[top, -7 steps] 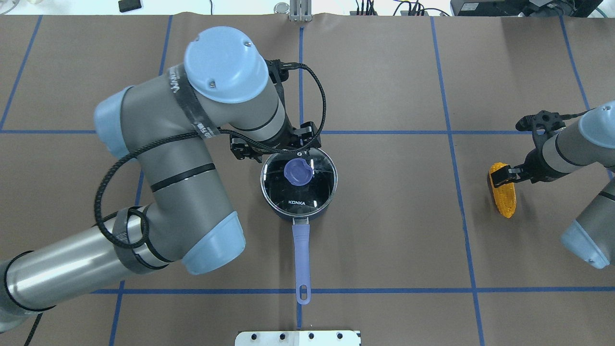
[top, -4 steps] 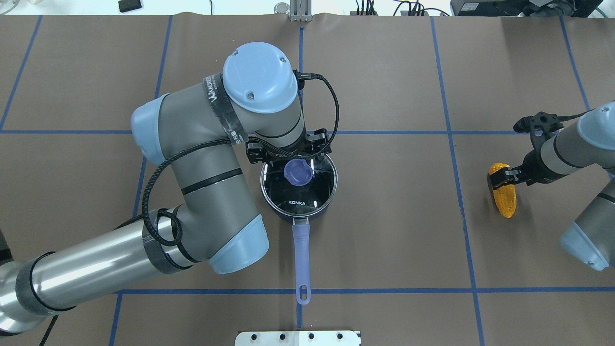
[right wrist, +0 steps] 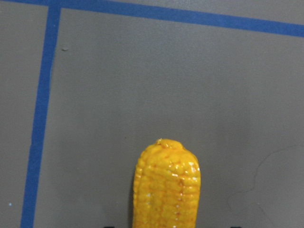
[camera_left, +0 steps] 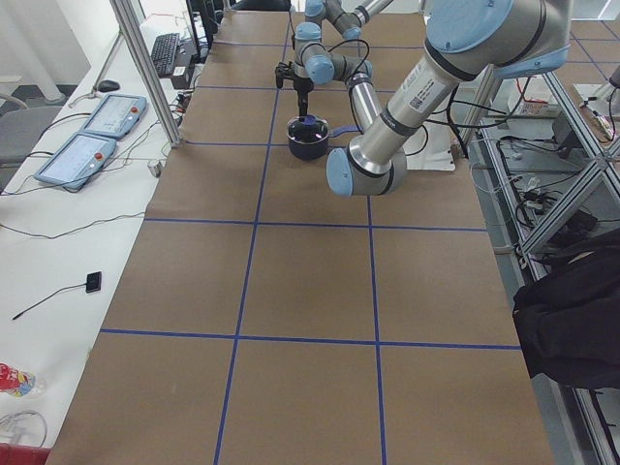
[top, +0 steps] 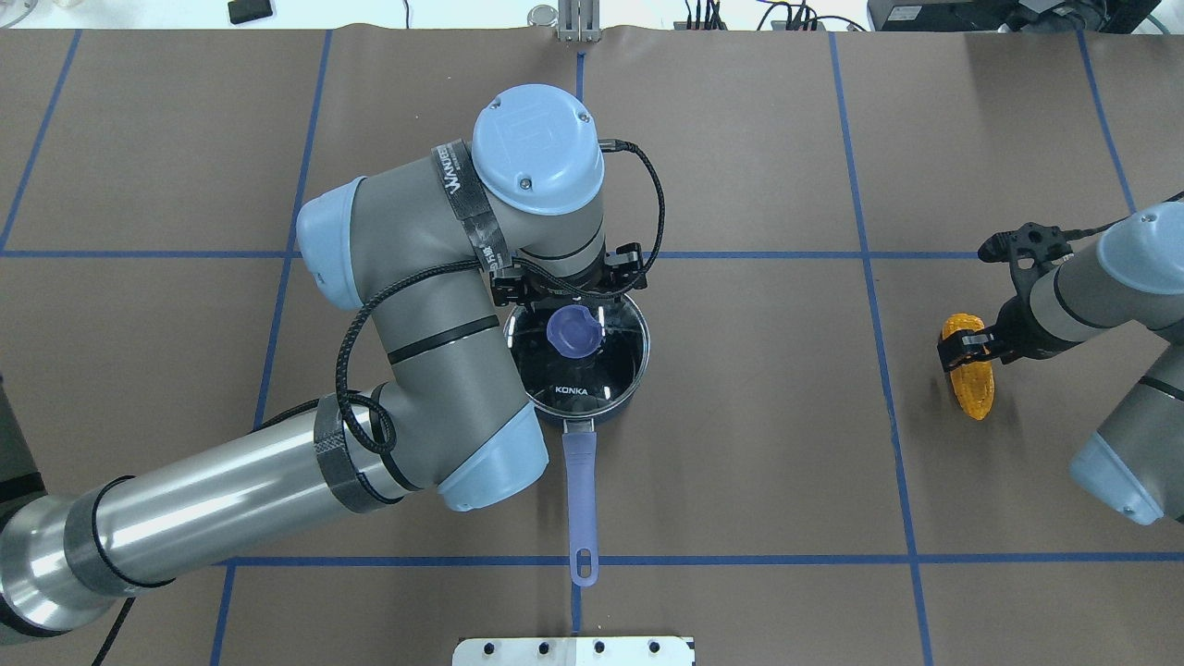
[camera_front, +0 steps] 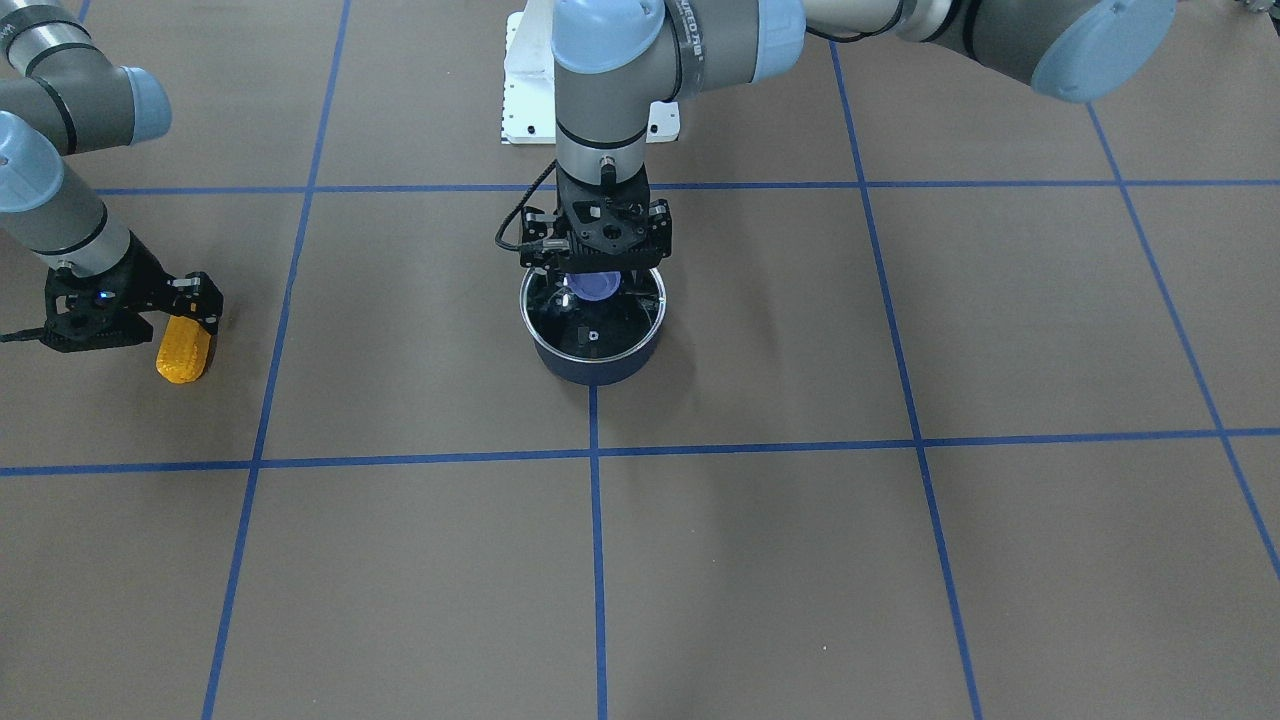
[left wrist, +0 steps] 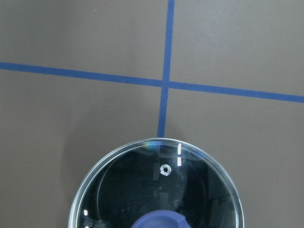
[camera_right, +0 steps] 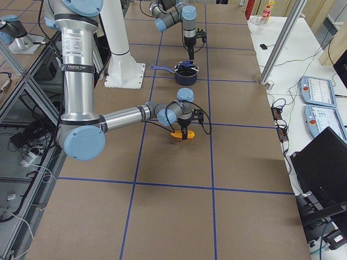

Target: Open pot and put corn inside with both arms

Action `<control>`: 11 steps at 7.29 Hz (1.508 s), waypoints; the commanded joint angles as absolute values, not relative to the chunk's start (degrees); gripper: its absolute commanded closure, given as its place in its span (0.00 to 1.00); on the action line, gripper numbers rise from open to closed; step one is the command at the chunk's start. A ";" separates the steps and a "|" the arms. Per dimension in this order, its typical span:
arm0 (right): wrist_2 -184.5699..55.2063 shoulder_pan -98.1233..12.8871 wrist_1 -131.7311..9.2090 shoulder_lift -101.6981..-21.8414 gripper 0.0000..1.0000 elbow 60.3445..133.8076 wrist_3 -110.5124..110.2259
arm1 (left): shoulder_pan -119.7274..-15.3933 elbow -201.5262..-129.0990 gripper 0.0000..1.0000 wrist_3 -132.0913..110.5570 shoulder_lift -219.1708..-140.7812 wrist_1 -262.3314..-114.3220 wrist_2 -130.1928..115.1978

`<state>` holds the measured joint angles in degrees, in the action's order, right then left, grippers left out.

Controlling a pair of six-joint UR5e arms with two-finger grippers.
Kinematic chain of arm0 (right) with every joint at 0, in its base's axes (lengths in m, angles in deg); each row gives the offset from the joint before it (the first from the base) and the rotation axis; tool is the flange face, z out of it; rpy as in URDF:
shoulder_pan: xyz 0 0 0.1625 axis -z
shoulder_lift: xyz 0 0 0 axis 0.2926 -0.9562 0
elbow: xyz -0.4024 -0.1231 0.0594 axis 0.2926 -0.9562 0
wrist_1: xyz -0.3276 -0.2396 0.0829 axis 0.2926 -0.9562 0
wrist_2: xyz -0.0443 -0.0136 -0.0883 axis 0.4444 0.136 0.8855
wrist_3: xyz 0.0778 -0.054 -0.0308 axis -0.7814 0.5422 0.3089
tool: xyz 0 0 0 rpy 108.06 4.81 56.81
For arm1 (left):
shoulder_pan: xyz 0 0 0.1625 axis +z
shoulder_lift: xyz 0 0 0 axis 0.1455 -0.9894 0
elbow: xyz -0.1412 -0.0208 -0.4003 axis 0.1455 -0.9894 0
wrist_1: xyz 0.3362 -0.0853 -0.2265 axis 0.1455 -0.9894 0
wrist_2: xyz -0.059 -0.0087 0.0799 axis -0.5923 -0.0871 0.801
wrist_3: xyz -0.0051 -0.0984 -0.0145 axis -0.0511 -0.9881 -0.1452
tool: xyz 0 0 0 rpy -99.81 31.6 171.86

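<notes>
The navy pot (camera_front: 593, 370) should be empty when I carry the corn in, because only plain black shows through the glass lid (camera_front: 597, 326).
The navy pot (top: 592, 407) stands mid-table, its periwinkle handle (top: 580, 495) pointing at the robot. The glass lid (top: 610, 365) with its blue knob (top: 573, 331) is on it. My left gripper (camera_front: 598, 274) hangs just above the knob with its fingers apart and holds nothing. The left wrist view shows the lid (left wrist: 156, 190) and the top of the knob (left wrist: 161, 221). The yellow corn (top: 970, 387) lies on the table at the right. My right gripper (top: 962, 344) is open astride its middle. The corn (right wrist: 166, 187) fills the lower middle of the right wrist view.
Brown paper with blue tape lines (top: 869, 254) covers the table. The white base mount (top: 573, 650) sits at the near edge behind the pot handle. My left arm's elbow (top: 490, 462) overhangs the table just left of the handle.
My left arm has shifted slightly right and come down a little above the lid. My right gripper has shifted slightly at the corn. Pot and corn have not moved.
</notes>
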<state>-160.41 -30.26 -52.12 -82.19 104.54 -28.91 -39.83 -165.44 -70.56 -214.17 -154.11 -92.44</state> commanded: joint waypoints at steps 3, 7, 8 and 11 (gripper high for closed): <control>-161.89 -30.27 -52.28 -81.70 0.61 105.50 -28.82 | -39.83 -163.64 0.02 -68.37 -214.00 -154.31 -92.40; -162.07 -31.93 -52.89 -81.44 0.64 105.42 -28.29 | -38.25 -163.64 0.02 -68.28 -213.20 -155.18 -92.40; -163.46 -33.51 -53.59 -80.91 0.64 105.42 -28.12 | -37.81 -163.64 0.02 -68.37 -213.20 -155.54 -92.40; -165.40 -35.28 -54.30 -79.86 0.64 105.42 -27.76 | -37.72 -163.64 0.31 -68.28 -213.12 -155.81 -92.49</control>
